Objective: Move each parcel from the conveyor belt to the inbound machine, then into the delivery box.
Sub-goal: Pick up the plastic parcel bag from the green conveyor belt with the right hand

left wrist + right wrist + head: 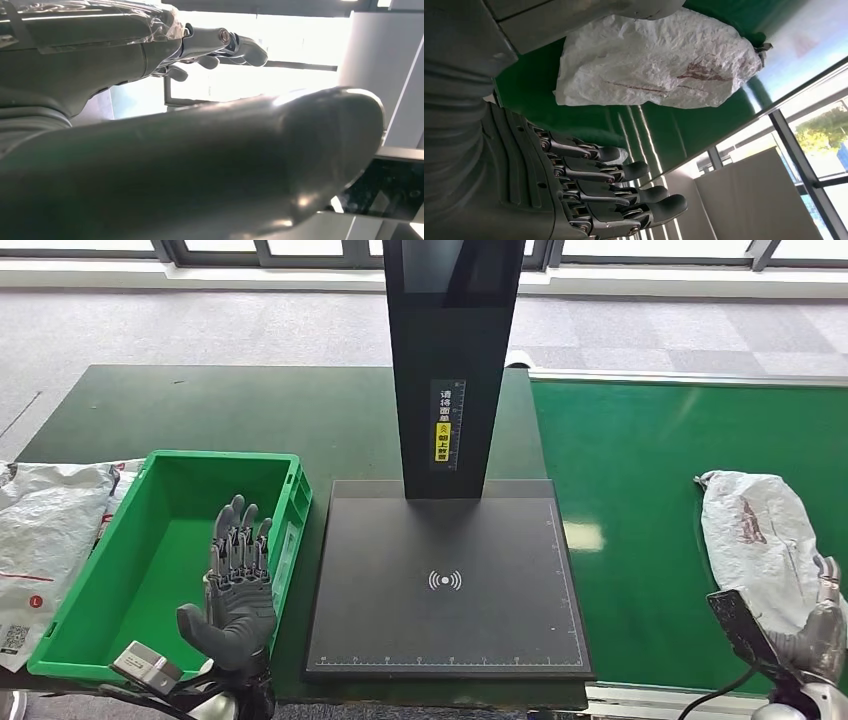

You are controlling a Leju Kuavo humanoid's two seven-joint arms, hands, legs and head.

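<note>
My gripper will make the parcel's near end (788, 612) bunch into folds when I lift it toward the inbound machine, since the white parcel's crumpled plastic (762, 538) looks loose.
A crumpled white plastic parcel (755, 540) with a reddish print lies on the green conveyor belt (640, 500) at the right; the right wrist view shows the parcel (659, 65) close up. My right hand (815, 630) is at the parcel's near end, fingers (624, 172) spread and holding nothing; whether it touches the bag I cannot tell. My left hand (238, 585) hovers open over the near right part of the empty green delivery box (125, 630), fingers extended. The black inbound machine's plate (445, 580) with its tall post (452, 360) stands in the middle, bare.
More white parcels (45, 540) lie on the dark table left of the green box. A metal rail (690, 380) edges the belt's far side. Grey carpet floor and windows lie beyond the table.
</note>
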